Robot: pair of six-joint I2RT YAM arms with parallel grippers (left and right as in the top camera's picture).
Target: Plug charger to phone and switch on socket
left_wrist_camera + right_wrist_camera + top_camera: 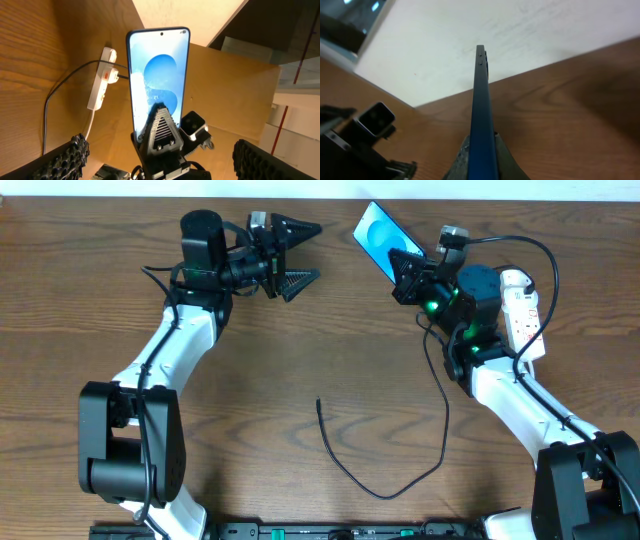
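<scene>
My right gripper covers the phone's lower end point(142, 131), where the charger has to go. I should first pass the phone's top end point(368, 220) to my left gripper.
The phone point(378, 230), its light-blue screen showing, is held up off the table at the back, and my right gripper point(405, 266) is shut on its lower end. In the right wrist view the phone point(481, 110) appears edge-on between the pads point(506, 159). My left gripper point(313, 252) stands open to the phone's left, apart from it and pointing at it. From the left wrist view the phone point(159, 70) faces me upright. The charger point(385, 492) lies loose on the table, its free tip point(318, 402) near the middle. The white socket point(520, 305) lies at the far right.
The charger's white plug point(114, 76) sits in the socket point(100, 82), whose white cord point(89, 127) trails toward me. The table's back edge and a pale wall point(520, 35) are just behind the phone. The arm bases stand at the front corners.
</scene>
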